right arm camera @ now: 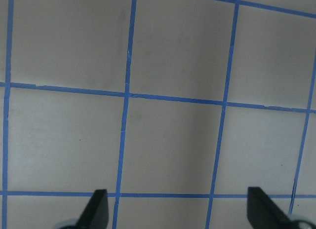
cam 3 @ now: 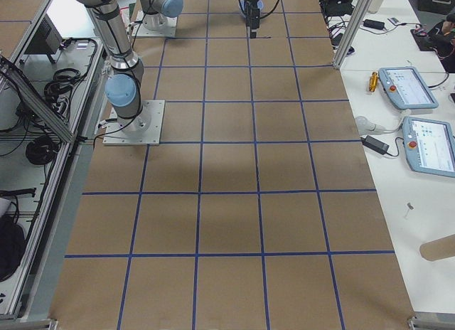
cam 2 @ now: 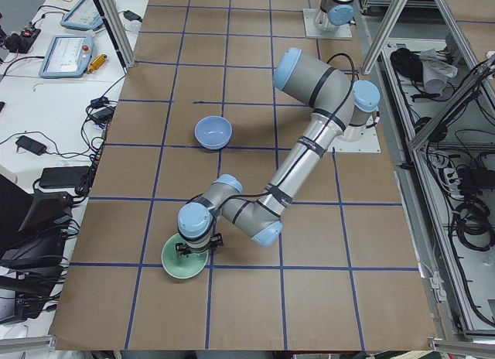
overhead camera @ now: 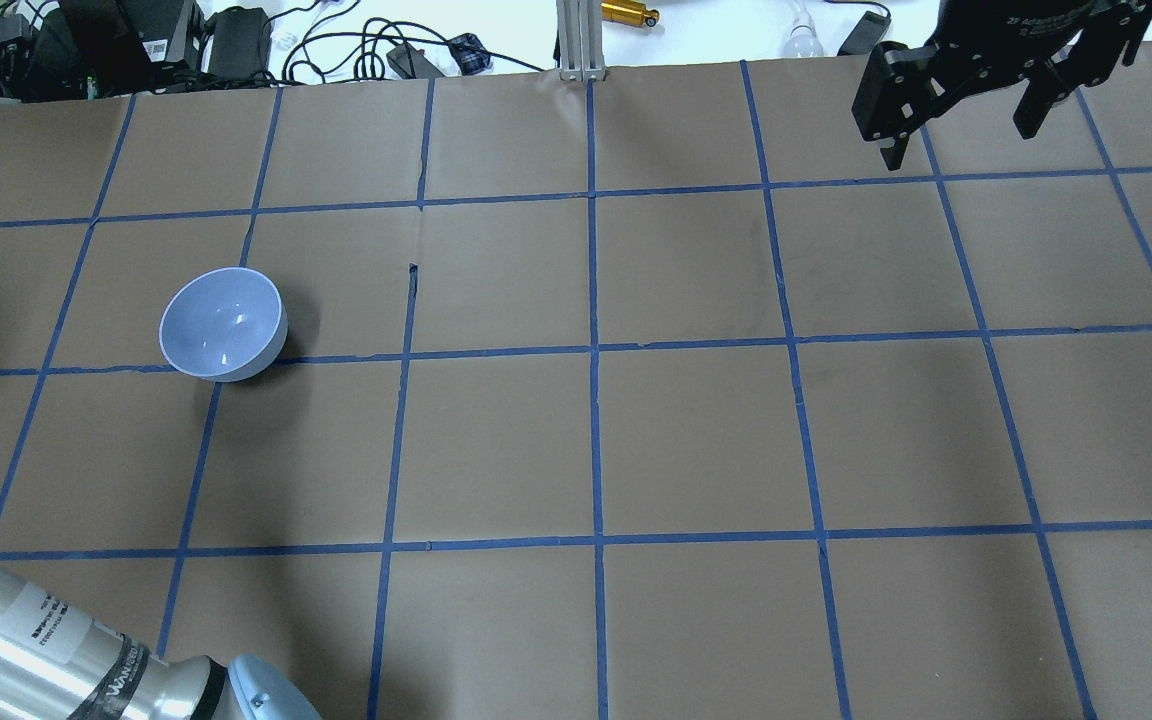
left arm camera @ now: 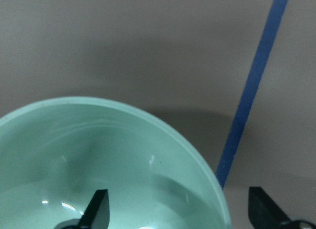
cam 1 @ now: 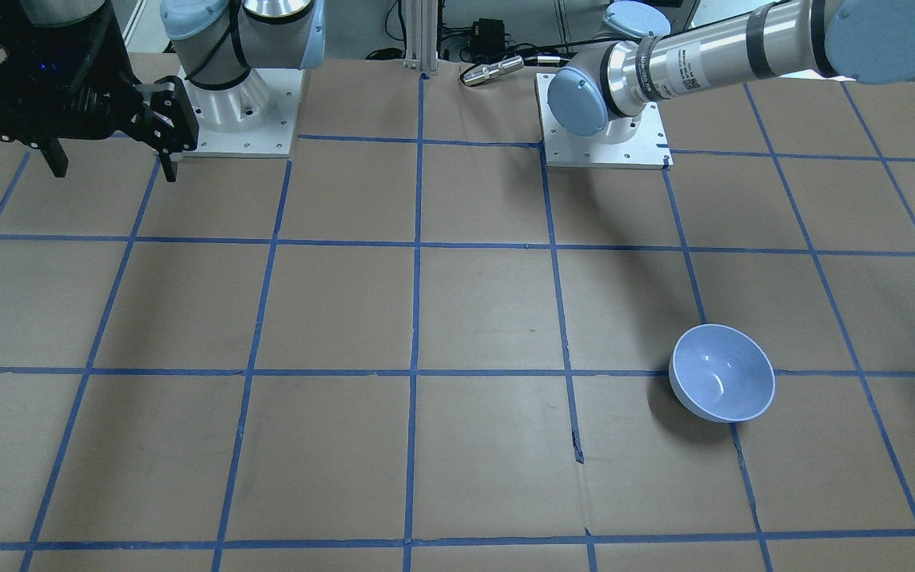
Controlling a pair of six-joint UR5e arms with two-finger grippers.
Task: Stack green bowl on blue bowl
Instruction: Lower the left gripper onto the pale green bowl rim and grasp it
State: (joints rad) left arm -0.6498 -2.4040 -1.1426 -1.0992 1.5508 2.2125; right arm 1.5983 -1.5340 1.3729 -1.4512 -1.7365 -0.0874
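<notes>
My left gripper still needs to close on the green bowl's rim before it can carry the bowl. The green bowl will go down most of the way inside because the blue bowl's wide opening is open and empty.
The green bowl sits upright near the table's end on my left, and fills the lower left of the left wrist view. My left gripper is open and low over it. Its jaws straddle the bowl's right rim, with one fingertip inside the bowl and the other outside. The blue bowl stands upright and empty on the table, apart from the green one; it also shows in the overhead view and the exterior left view. My right gripper is open and empty, far from both bowls.
The table is brown paper with a blue tape grid. The arm base plates stand at the robot's side. Cables and boxes lie beyond the far edge. Teach pendants rest on a side bench.
</notes>
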